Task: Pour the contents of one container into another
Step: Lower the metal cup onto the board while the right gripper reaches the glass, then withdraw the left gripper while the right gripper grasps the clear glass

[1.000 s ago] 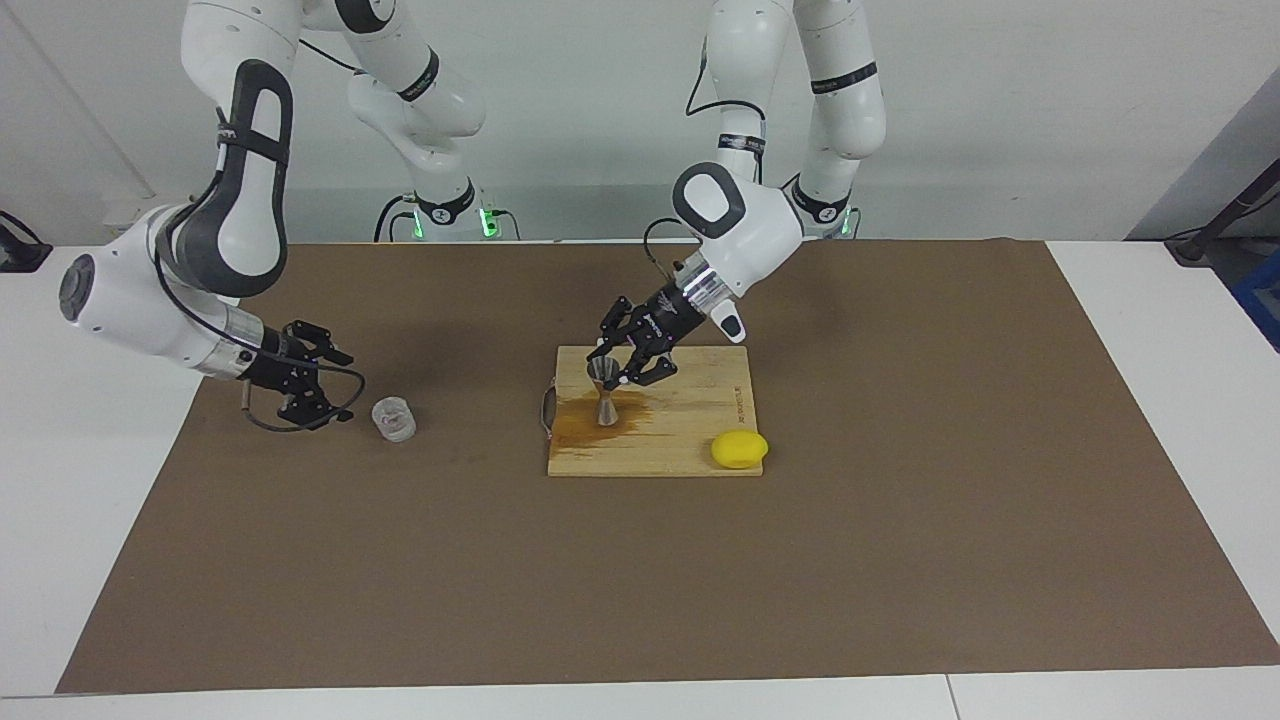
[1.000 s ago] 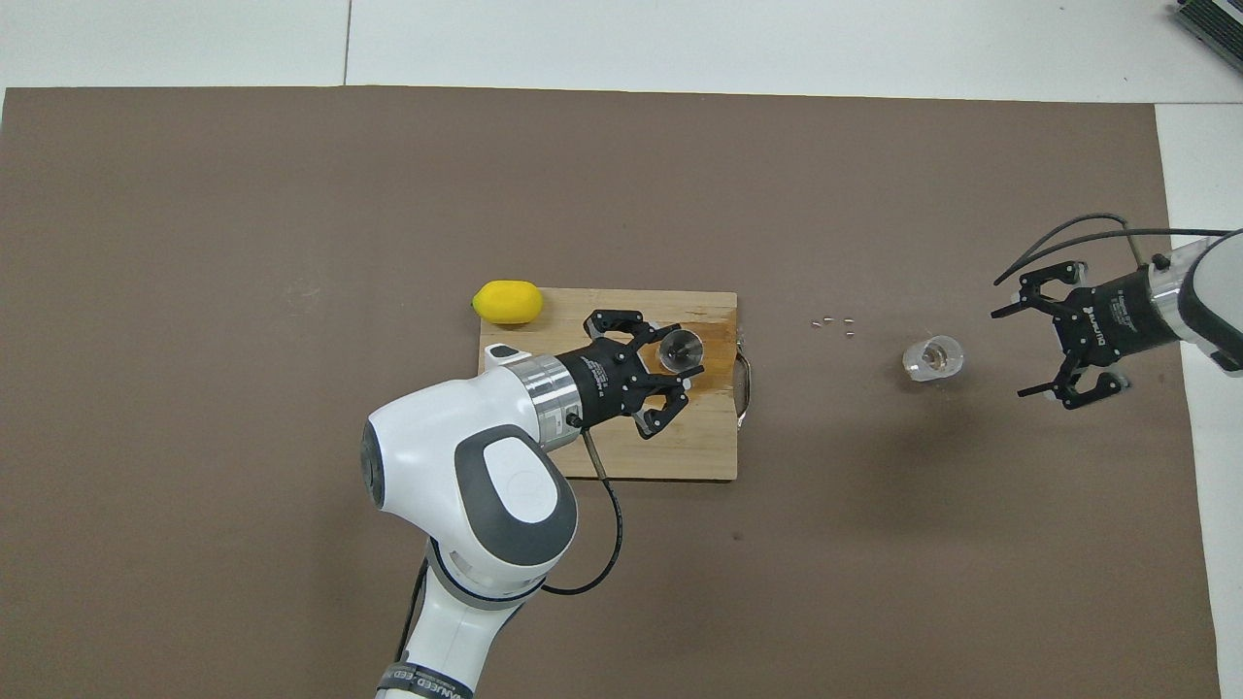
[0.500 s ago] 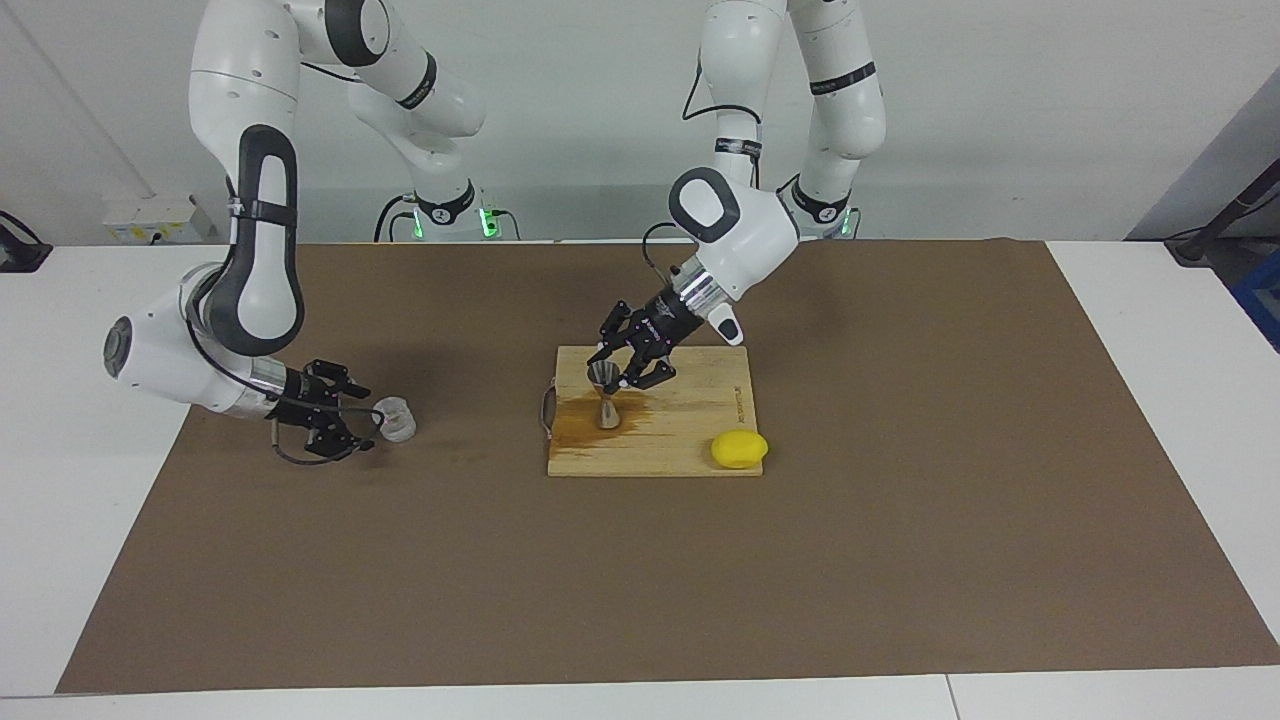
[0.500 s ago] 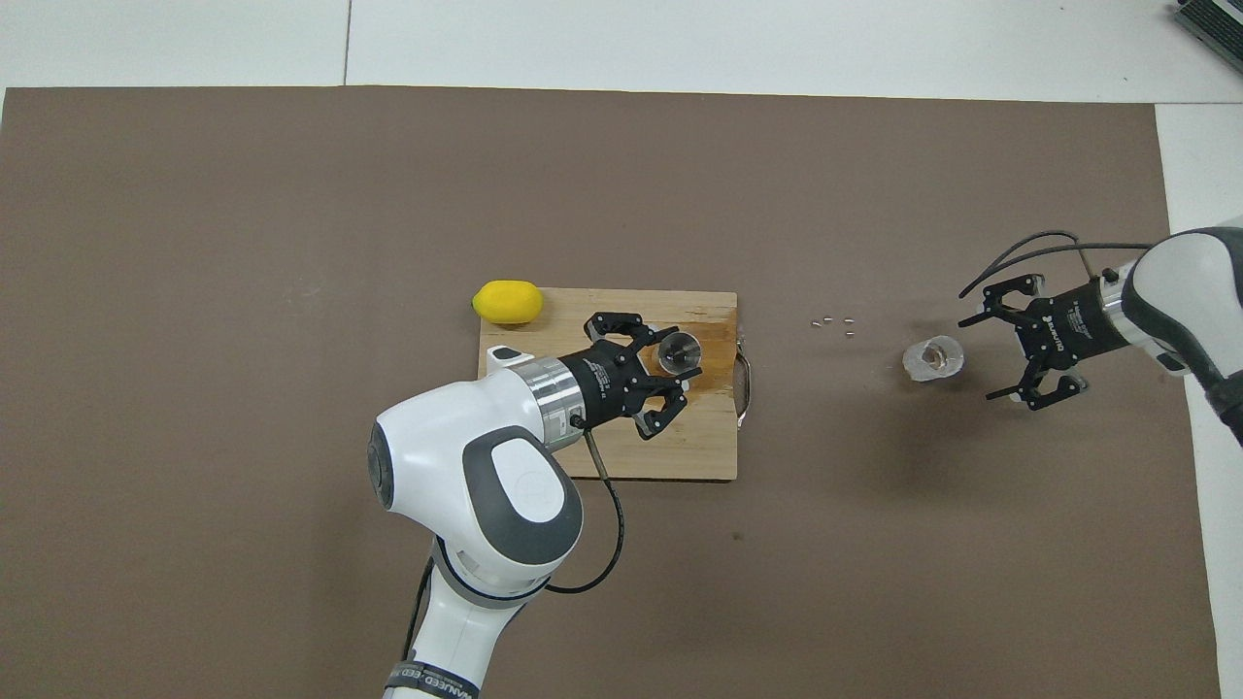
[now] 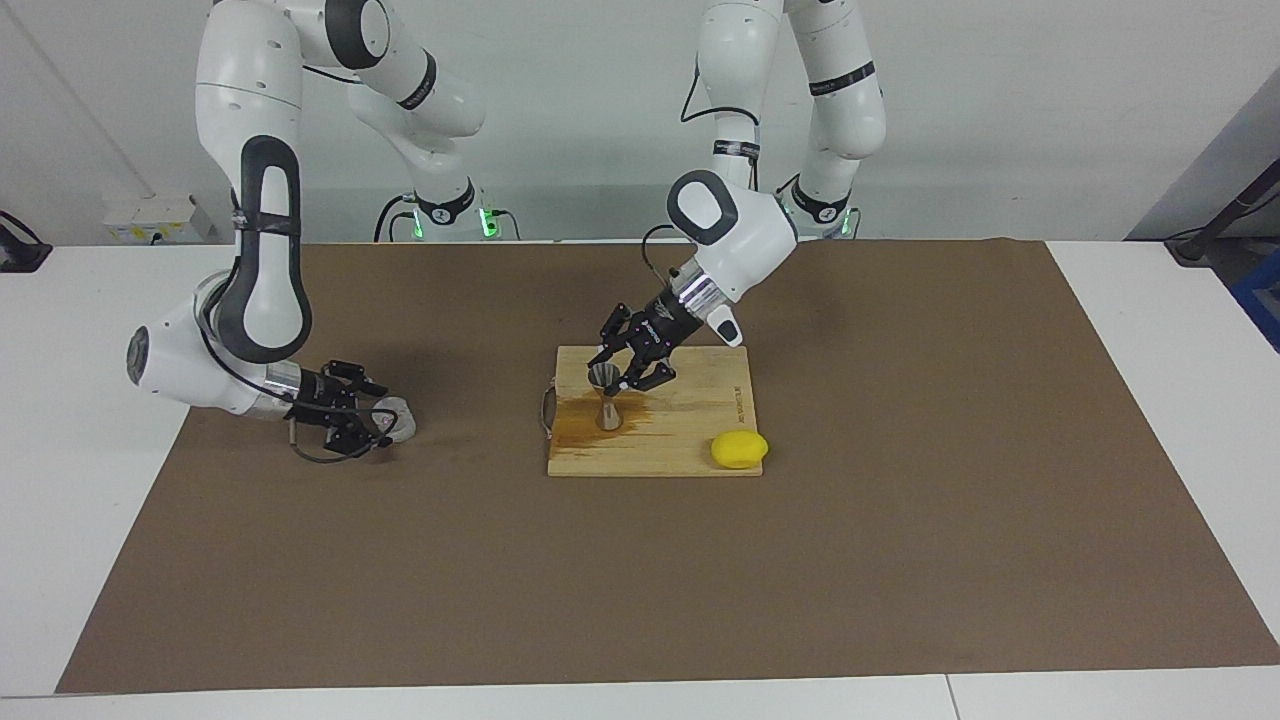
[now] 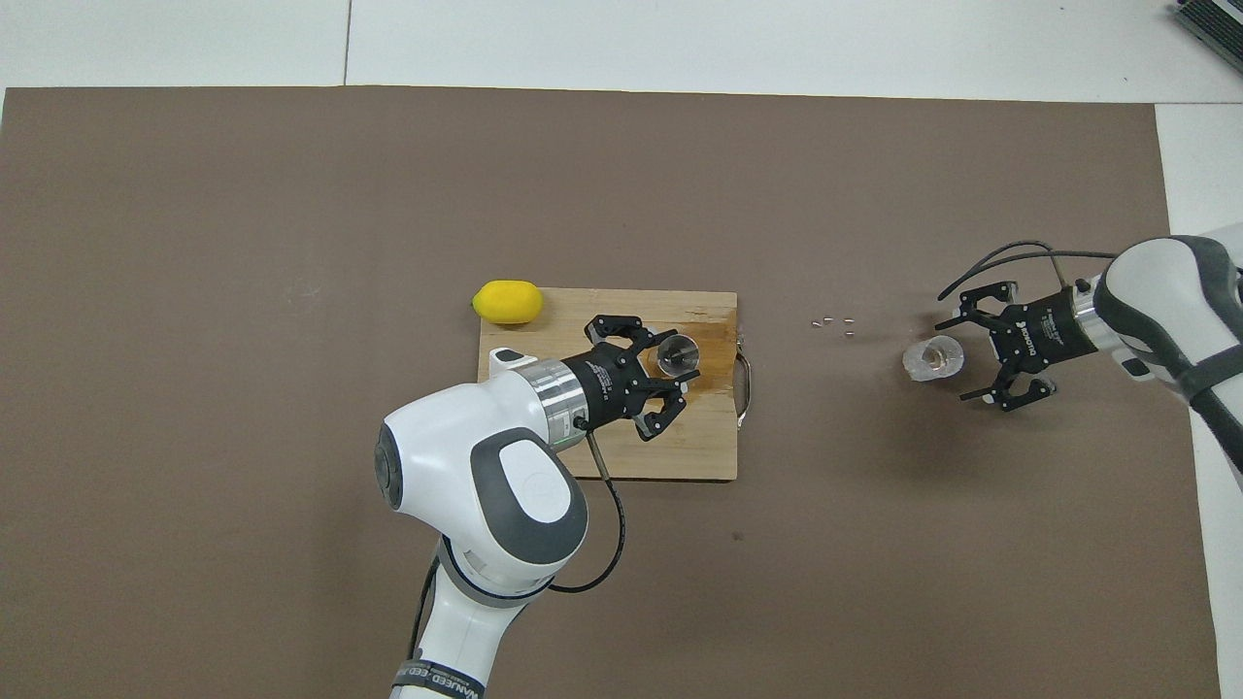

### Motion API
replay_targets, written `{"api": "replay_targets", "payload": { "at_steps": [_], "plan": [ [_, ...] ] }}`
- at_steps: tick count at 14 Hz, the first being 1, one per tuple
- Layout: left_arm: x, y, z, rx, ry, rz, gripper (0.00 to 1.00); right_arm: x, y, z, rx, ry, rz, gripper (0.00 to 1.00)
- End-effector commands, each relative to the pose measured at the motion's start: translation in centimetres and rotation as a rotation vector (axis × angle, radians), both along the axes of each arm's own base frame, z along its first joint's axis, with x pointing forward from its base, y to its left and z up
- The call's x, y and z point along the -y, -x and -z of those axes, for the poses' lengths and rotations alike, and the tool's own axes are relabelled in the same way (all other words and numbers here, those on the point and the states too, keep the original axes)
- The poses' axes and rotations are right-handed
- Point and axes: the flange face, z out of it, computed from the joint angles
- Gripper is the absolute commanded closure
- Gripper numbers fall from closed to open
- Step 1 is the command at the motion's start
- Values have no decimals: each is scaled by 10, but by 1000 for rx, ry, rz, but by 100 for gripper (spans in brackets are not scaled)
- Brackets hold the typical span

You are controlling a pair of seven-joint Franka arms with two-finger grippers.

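The tiny shiny drops (image 6: pixel 833 322) on the mat lie well away from the clear ribbed glass cup (image 6: pixel 933 357), so they will stay where they are when I lift the cup and carry it to pour.
The clear ribbed glass cup (image 5: pixel 398 420) (image 6: pixel 932 357) stands on the brown mat toward the right arm's end of the table. My right gripper (image 5: pixel 372 424) (image 6: pixel 957 357) is open and low at the cup, with its fingertips on either side of the cup's edge. The silvery hourglass jigger (image 5: pixel 606 398) (image 6: pixel 677 352) stands upright on the wooden board (image 5: pixel 690 440). My left gripper (image 5: pixel 627 370) (image 6: pixel 668 377) is closed on the jigger's upper cone, which sits between its fingers.
A yellow lemon (image 5: pixel 739 449) (image 6: pixel 507 301) lies at the board's corner farther from the robots. A dark wet stain (image 5: pixel 575 428) spreads on the board around the jigger. A few tiny bits (image 6: pixel 832 323) lie on the mat (image 6: pixel 291 243) between board and cup.
My right gripper has dropped and moved in toward the glass cup, from a gap away to fingertips at its edge. My left gripper has barely shifted at the jigger.
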Motion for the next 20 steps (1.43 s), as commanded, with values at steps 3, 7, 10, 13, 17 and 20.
{"api": "replay_targets", "payload": {
  "at_steps": [3,7,10,13,17,20],
  "plan": [
    [1,2,4,-1,-3,-36,0,-4,7,-2,29,-15,4,0],
    [3,2,1,4,5,-32,0,-5,7,-3,31,-16,2,2],
    [3,-3,-26,13,64,-31,0,-5,7,-3,34,-17,4,4],
    [-32,-21,-74,-4,203,-70,0,-8,5,-4,40,-21,-8,5],
    [-118,-77,-122,116,84,-61,0,-6,4,-6,54,-21,-20,36],
    [-195,-119,-147,201,-9,-140,0,-6,2,-10,59,-18,-16,90]
  ]
}}
